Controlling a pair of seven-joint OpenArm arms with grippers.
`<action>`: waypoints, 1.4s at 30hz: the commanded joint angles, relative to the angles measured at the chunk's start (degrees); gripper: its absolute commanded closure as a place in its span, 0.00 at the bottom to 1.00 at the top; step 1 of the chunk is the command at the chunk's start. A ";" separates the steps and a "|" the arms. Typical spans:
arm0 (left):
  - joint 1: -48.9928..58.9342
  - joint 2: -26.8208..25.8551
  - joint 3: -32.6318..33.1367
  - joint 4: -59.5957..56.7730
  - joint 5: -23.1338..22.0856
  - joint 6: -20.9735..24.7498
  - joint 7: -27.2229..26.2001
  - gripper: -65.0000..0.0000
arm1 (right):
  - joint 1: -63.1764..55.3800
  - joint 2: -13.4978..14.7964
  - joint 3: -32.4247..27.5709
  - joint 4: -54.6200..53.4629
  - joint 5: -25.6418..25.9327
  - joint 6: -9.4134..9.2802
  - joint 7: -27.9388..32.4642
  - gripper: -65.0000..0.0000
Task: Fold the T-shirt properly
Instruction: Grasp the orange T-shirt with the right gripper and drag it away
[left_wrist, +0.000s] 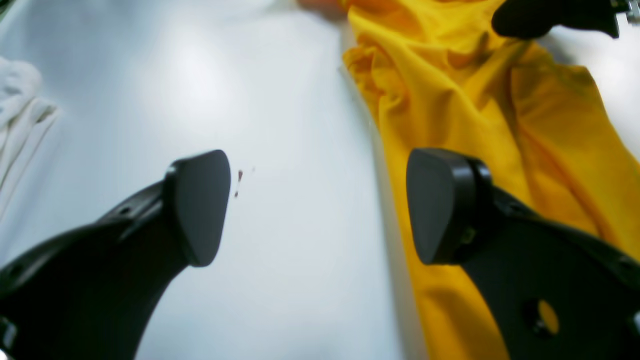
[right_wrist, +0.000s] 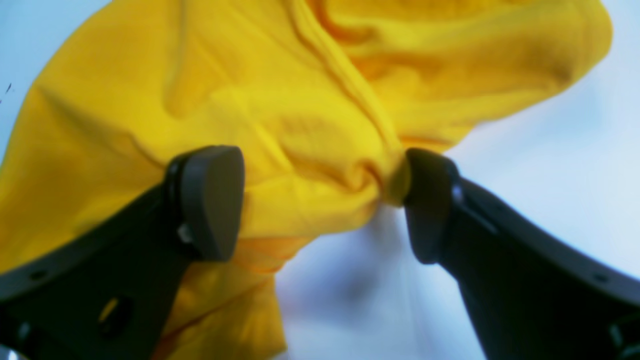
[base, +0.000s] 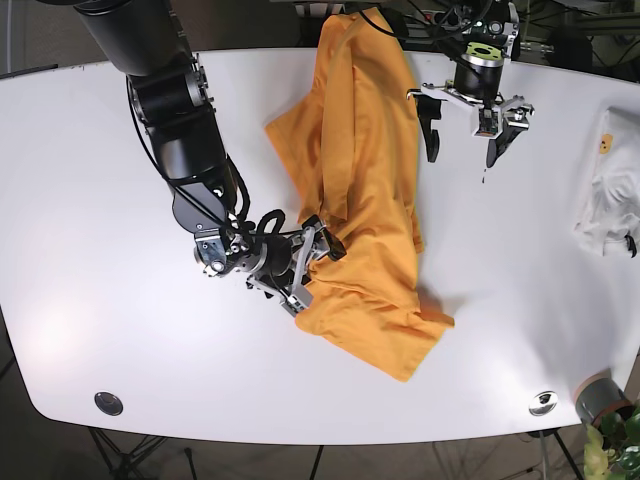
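Observation:
I expect the yellow T-shirt to spread into a tight edge with drooping ends when I stretch it between my grippers, because long folds run down it.
A yellow T-shirt lies crumpled and stretched from the table's far edge towards the front. My right gripper is open, low at the shirt's left edge. In the right wrist view the gripper straddles a bunched fold of the shirt, and the cloth touches one finger. My left gripper is open and empty, just right of the shirt's upper part. In the left wrist view this gripper hangs over bare table, with one finger above the shirt's edge.
A white garment lies at the table's right edge; it also shows in the left wrist view. A grey pot with a plant stands off the front right corner. The white table is bare on the left.

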 joint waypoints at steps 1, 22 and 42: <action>0.27 -0.16 -0.25 0.97 -0.40 0.05 -1.48 0.21 | 1.71 -0.27 0.12 1.12 0.84 0.49 1.18 0.36; 0.27 -0.16 -0.25 0.97 -0.31 0.05 -1.48 0.21 | 1.62 2.11 0.56 20.37 1.28 0.05 -9.11 0.97; 0.09 0.11 7.93 0.97 0.04 -0.04 -1.39 0.21 | 14.81 3.95 10.76 46.48 1.28 0.40 -25.99 0.97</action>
